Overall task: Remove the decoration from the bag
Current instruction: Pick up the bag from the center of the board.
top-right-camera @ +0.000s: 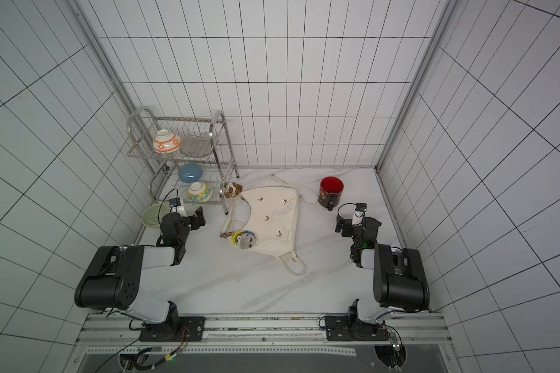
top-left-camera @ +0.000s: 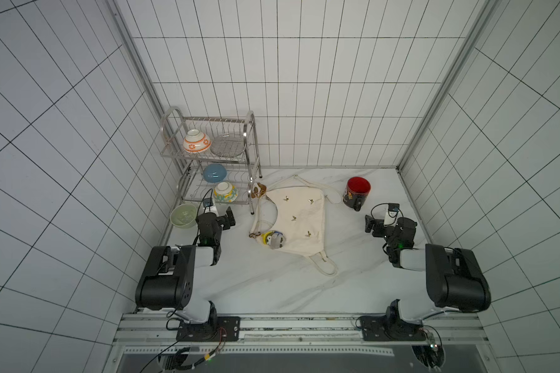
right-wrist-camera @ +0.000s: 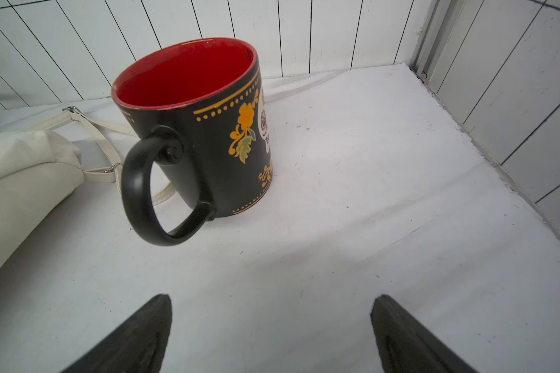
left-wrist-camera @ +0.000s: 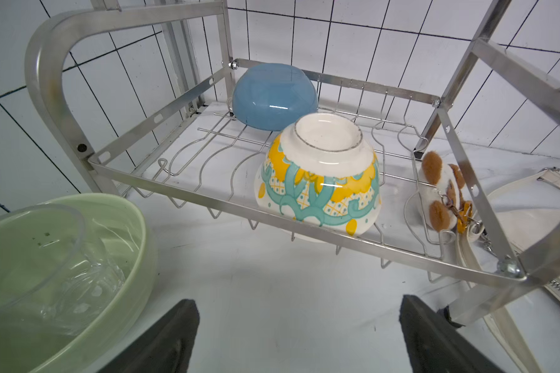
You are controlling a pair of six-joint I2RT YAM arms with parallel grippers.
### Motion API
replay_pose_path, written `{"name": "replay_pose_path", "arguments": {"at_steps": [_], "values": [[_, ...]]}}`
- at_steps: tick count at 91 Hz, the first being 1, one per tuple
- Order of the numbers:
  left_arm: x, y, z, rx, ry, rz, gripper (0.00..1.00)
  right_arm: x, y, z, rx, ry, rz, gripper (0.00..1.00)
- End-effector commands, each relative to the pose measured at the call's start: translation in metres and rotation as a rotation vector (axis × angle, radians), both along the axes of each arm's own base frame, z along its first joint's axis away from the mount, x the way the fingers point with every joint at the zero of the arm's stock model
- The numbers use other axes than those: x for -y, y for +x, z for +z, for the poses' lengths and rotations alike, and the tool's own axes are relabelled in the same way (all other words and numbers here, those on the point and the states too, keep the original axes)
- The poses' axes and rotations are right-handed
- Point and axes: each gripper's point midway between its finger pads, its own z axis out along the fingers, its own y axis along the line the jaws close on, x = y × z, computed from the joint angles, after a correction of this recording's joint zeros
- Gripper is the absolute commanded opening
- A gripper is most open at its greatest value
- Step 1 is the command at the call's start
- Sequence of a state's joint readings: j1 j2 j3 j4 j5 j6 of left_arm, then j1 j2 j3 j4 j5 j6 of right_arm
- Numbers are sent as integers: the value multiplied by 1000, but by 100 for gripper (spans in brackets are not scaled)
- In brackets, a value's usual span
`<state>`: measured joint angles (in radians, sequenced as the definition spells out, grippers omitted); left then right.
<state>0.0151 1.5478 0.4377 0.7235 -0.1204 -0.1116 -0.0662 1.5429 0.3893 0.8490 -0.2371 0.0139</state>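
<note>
The robot's left gripper should take the bag's strap [top-left-camera: 255, 218] and lift the bag clear before it removes the decoration, because the brown-and-white plush [top-left-camera: 259, 190] lies close beside the rack's leg.
The cream bag [top-left-camera: 299, 222] [top-right-camera: 272, 219] lies flat mid-table, gold butterfly studs up, straps trailing front and back. Two decorations hang at its left side: a brown-and-white plush [top-left-camera: 258, 190] [left-wrist-camera: 440, 190] by the rack's leg, and a yellow, blue and grey charm [top-left-camera: 273, 239] [top-right-camera: 244, 239] nearer the front. My left gripper [top-left-camera: 229, 218] [left-wrist-camera: 299, 303] is open and empty, left of the bag. Well right of the bag, beside the mug, my right gripper [top-left-camera: 370, 226] [right-wrist-camera: 274, 298] also stands open with nothing between its fingers. A bag corner [right-wrist-camera: 23, 181] shows in the right wrist view.
A steel dish rack [top-left-camera: 252, 151] [left-wrist-camera: 272, 216] with several upturned bowls stands at the back left, close to the bag. A green bowl [top-left-camera: 183, 215] [left-wrist-camera: 110, 258] holding a glass sits by my left gripper. A black mug [top-left-camera: 358, 192] [right-wrist-camera: 201, 129] with a red inside stands back right.
</note>
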Motion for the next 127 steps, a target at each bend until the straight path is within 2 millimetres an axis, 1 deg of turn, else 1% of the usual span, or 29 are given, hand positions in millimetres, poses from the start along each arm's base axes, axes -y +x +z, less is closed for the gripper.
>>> {"name": "replay_pose_path", "arguments": {"at_steps": [1,16,21,24,30,31,33,36,39,45,48,52,53,58,61,62,63,69,75,80,83,91,103,110,119,127], "values": [[-4,6,9,29,16,9,98,7,9,12,43,-16,-18,99],[-5,9,8,25,6,8,98,13,9,13,48,-3,-49,99],[-5,6,9,29,8,7,98,14,8,14,52,-1,-51,99],[-5,6,11,37,8,11,98,15,8,15,54,1,-60,99],[-12,10,18,32,5,55,98,17,7,20,54,5,-74,99],[-13,10,19,27,6,62,99,17,7,22,56,6,-74,99],[-16,13,27,33,5,77,99,17,6,26,56,6,-73,99],[-17,11,25,-23,5,87,99,16,4,35,69,4,-67,99],[-16,13,34,-45,-3,86,98,16,2,38,60,3,-64,99],[-18,8,45,-86,-23,113,98,14,-4,55,59,7,-58,99],[-18,3,53,-91,-44,132,98,11,-6,65,72,21,-46,99],[-18,-3,63,-89,-75,141,98,6,-9,74,70,40,-27,99],[-17,-4,64,-94,-82,140,98,4,-10,79,77,47,-19,99],[-14,-14,66,-142,-125,146,98,-5,-17,87,54,84,16,99],[-11,-19,66,-175,-152,146,98,-10,-19,97,57,92,32,99],[-10,-20,70,-179,-160,142,98,-13,-21,97,45,97,39,99],[-8,-22,69,-196,-167,137,98,-15,-22,97,33,100,45,99],[7,-30,73,-255,-203,73,98,-30,-31,110,12,116,96,99],[30,-37,80,-284,-230,-32,98,-48,-42,119,-30,122,160,99],[51,-43,79,-317,-264,-136,98,-61,-53,120,-79,124,208,99],[61,-48,76,-347,-285,-177,98,-71,-58,125,-95,130,245,99],[80,-62,63,-453,-336,-257,98,-95,-73,127,-157,145,321,99],[113,-75,35,-585,-384,-376,98,-127,-94,121,-245,136,422,99],[130,-75,21,-637,-373,-417,98,-140,-100,116,-268,119,448,99],[144,-63,10,-674,-373,-438,98,-150,-102,109,-283,114,465,99],[155,-49,4,-681,-360,-445,98,-157,-104,107,-289,102,480,99]]}}
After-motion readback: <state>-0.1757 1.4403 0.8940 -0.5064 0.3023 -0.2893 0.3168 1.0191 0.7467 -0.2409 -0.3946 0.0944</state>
